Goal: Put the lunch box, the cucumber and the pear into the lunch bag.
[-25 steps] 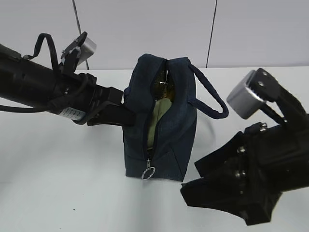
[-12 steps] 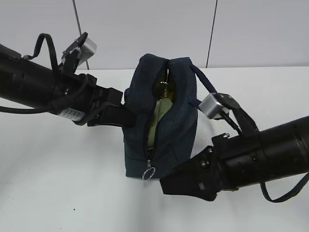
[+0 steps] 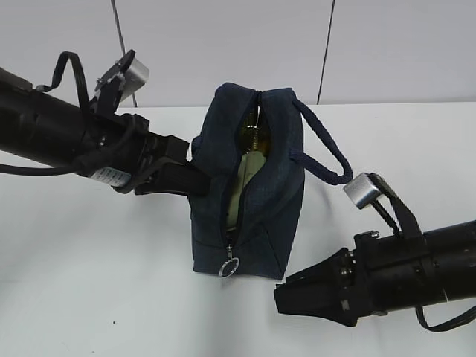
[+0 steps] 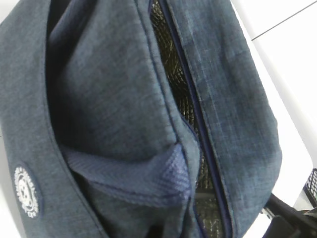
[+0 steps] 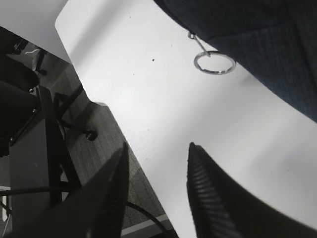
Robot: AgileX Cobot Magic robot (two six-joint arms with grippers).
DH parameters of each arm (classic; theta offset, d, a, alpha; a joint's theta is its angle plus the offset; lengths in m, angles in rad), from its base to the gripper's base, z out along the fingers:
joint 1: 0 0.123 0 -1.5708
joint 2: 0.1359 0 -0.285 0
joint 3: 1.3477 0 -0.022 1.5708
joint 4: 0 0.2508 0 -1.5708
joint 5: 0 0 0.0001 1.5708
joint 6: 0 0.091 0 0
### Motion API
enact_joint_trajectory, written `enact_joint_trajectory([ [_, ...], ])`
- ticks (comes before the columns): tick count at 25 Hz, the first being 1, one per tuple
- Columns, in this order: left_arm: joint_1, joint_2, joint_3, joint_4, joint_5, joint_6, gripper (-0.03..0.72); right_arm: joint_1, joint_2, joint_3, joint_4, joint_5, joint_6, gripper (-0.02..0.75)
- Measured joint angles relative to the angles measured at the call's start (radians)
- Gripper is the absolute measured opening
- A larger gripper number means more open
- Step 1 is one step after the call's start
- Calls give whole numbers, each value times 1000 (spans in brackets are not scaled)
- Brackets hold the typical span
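Observation:
The ring pull is hanging under the open slit (image 3: pixel 244 184), so I expect the zipper (image 3: pixel 230 239) to close all the way up when I pull the ring pull upward.
The navy lunch bag (image 3: pixel 271 201) stands upright mid-table with its zipper partly open. The pale green lunch box (image 3: pixel 239 186) shows through the slit. Above it is a yellowish-olive patch that I cannot identify. The cucumber and the pear are not plainly in view. My left gripper (image 3: pixel 195 177) presses into the bag's left side, and a fold of fabric (image 4: pixel 143 181) is pinched there; its fingers are hidden. My right gripper (image 3: pixel 286 297) is open and empty, low on the table right of the zipper's ring pull (image 3: pixel 228 267). The right wrist view shows its fingers (image 5: pixel 205 193) apart and the ring pull (image 5: pixel 214 62) ahead.
The bag's loop handle (image 3: pixel 325 152) sticks out to the right, above my right arm. The white table (image 3: pixel 111 282) runs to a wall behind. In the right wrist view the table edge (image 5: pixel 106 106) drops to floor and chair legs on the left.
My right arm has swung down from close to the camera, passed near the ring pull, and has now drawn back to the right and lower. The left arm and the bag have not moved.

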Motion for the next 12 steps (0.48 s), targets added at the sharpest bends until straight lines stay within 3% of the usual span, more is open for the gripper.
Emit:
enact_joint_trajectory([
  [8,0,0,0,0,0,0,-16,0,69,0,43,0,-27,314],
  [12,0,0,0,0,0,0,-16,0,104,0,69,49,-275,314],
])
